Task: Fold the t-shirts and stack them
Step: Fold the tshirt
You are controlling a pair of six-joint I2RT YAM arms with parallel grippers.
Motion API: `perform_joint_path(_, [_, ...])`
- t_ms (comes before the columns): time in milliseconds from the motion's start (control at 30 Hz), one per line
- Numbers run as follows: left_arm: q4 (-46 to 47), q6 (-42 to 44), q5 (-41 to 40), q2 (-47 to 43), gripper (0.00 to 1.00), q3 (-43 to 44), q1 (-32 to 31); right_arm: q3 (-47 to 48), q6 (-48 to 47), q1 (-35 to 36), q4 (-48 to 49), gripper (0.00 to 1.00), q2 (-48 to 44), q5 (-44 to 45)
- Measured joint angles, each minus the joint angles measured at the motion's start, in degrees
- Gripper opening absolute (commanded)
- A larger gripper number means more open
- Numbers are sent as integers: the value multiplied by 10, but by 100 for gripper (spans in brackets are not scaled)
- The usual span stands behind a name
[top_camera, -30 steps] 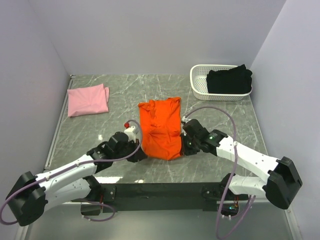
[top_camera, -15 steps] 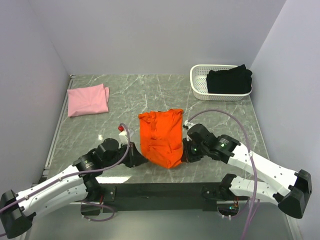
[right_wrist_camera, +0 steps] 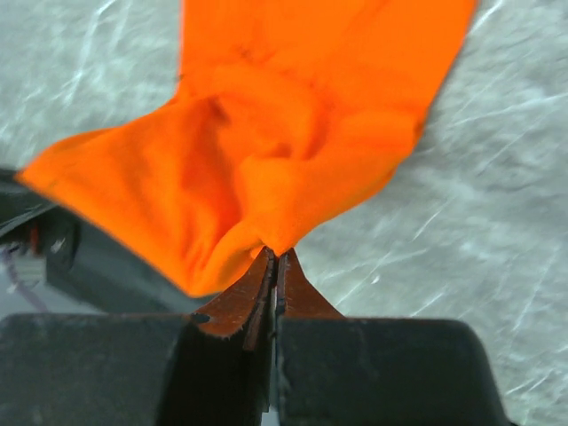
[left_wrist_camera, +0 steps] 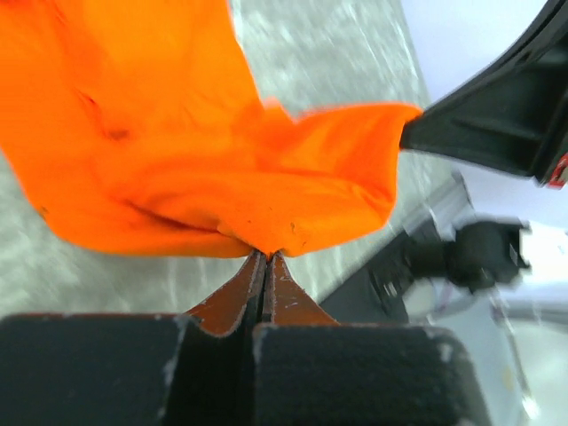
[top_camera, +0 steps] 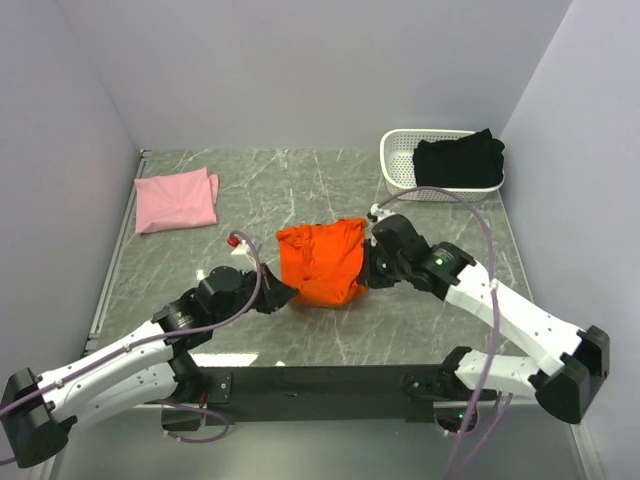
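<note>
My grippers are holding both corners of the orange t-shirt's hem [top_camera: 328, 298], so my right gripper keeps going toward the t-shirt's far edge [top_camera: 348, 223] and lets go of the hem there.
The bright orange t-shirt [top_camera: 322, 262] lies in the middle of the table, its near hem lifted and doubled over towards the far side. My left gripper [top_camera: 281, 293] is shut on the hem's near left corner; in the left wrist view the gripper [left_wrist_camera: 266, 256] pinches orange cloth [left_wrist_camera: 222, 169]. My right gripper [top_camera: 368, 272] is shut on the near right corner; in the right wrist view it [right_wrist_camera: 277, 256] pinches the cloth [right_wrist_camera: 284, 133]. The pale pink t-shirt [top_camera: 176, 200] lies folded at the far left. The black t-shirt [top_camera: 458, 160] sits in the basket.
A white slotted basket [top_camera: 400, 165] stands at the far right by the wall. Grey walls close in the marble table [top_camera: 260, 185] on three sides. The black base rail [top_camera: 320, 380] runs along the near edge.
Both grippers have carried the orange shirt's near hem away from the near edge towards the far side, so the shirt now looks shorter and bunched. The pink and black shirts have not moved.
</note>
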Motion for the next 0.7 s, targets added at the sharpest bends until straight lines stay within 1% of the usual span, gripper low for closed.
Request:
perform_joint_path(133, [25,17,-55,38,0,17,3,8,-22,-34,18,0,52,-3])
perform_joint_path(233, [49,29,-68,75,0,29,16,18,-35,-54,30,0,84,-10])
perform_joint_path(367, [75,42,-66,123,0,34,52,40,-54,-79,43,0,121,-21])
perform_joint_path(533, [93,59,-56,151,0,34,100,72,-73,-106,59,0,167,-37])
perform_joint_path(700, [115,82,-21,202,0,56,149,116,-92,-129,66,0,227,-52])
